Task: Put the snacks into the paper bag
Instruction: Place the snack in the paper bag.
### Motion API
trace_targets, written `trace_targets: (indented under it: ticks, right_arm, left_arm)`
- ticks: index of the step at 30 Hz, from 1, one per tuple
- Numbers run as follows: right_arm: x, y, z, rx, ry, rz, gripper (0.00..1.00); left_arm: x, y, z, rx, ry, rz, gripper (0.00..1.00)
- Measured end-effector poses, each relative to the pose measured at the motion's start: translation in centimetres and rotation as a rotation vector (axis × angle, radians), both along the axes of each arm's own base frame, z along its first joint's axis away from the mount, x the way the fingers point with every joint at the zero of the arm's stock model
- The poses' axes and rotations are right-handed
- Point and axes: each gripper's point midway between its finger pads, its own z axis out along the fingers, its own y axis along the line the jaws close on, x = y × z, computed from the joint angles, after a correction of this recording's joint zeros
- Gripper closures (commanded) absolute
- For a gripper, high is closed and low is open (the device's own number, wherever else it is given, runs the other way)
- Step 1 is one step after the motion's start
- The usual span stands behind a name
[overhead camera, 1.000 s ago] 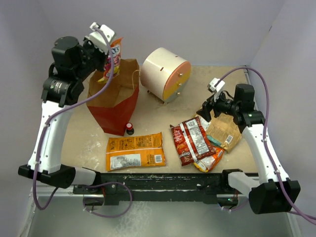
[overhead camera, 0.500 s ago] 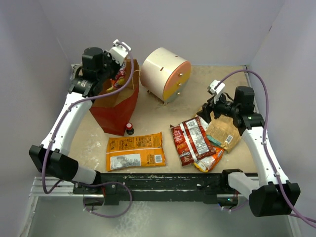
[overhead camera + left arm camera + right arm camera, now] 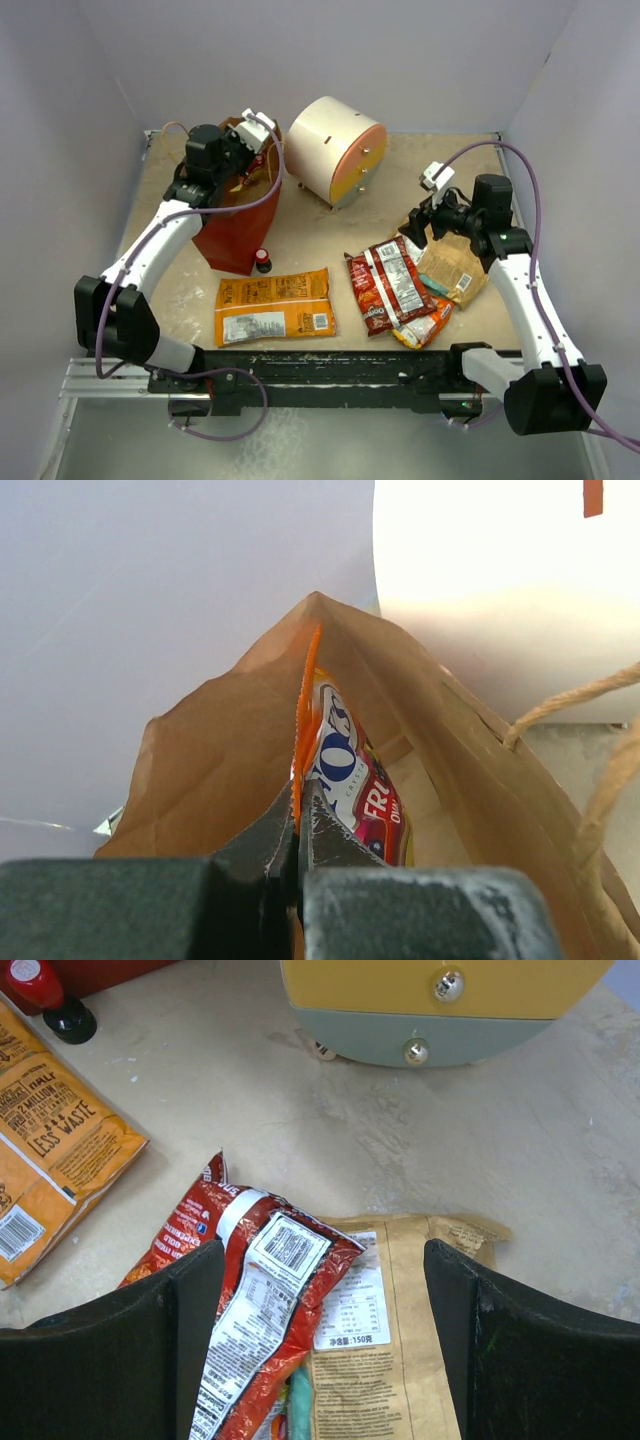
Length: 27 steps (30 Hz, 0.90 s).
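My left gripper should now lower the small snack packet [image 3: 364, 788], which hangs inside the paper bag's brown sides, a little further and let go of it near the bag's opening [image 3: 428, 798], so that it drops in.
The red paper bag [image 3: 238, 232] stands at the back left. My left gripper [image 3: 238, 162] reaches into its mouth. In the left wrist view the gripper [image 3: 297, 805] is shut on the orange edge of a small red, white and yellow snack packet [image 3: 350, 780], held inside the bag's brown kraft walls [image 3: 210, 750]. My right gripper [image 3: 418, 222] hangs open, and in the right wrist view the gripper [image 3: 322, 1255] is over the dark red packet [image 3: 225, 1290] and the tan-brown packet [image 3: 410, 1360]. The large orange packet [image 3: 275, 305] lies front centre. A teal packet [image 3: 300, 1405] peeks from under the dark red one.
A cream cylindrical drawer unit [image 3: 335, 150] lies on its side behind the middle, near the bag. A tiny dark bottle with a red cap [image 3: 262, 260] stands at the bag's front corner. A small red and yellow packet [image 3: 425, 325] lies at the front right. Walls close in on three sides.
My left gripper has come down and right with the small packet, from above the bag's rim into the bag's mouth. The right arm has not moved.
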Motion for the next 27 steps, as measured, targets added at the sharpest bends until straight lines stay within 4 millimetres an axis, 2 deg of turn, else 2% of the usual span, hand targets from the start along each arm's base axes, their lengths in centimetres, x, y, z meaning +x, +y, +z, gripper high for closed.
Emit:
trace_targets:
  ticks: [6,18,23,27]
  right_arm:
    - [0.1,0.0,-0.4,-0.001,0.013,0.000,0.17]
    - [0.2,0.0,-0.9,-0.002,0.029,0.000,0.17]
    - [0.2,0.0,-0.9,-0.002,0.029,0.000,0.17]
    - [0.2,0.0,-0.9,-0.002,0.029,0.000,0.17]
  left_arm:
    - [1.2,-0.3,-0.8,-0.005,-0.038,-0.001,1.00]
    - [2.9,-0.4,-4.0,0.043,-0.017,0.001,0.99]
    - [3.0,-0.3,-5.0,0.051,0.000,0.008,0.95]
    - [3.2,-0.2,-5.5,0.060,0.007,0.014,0.86]
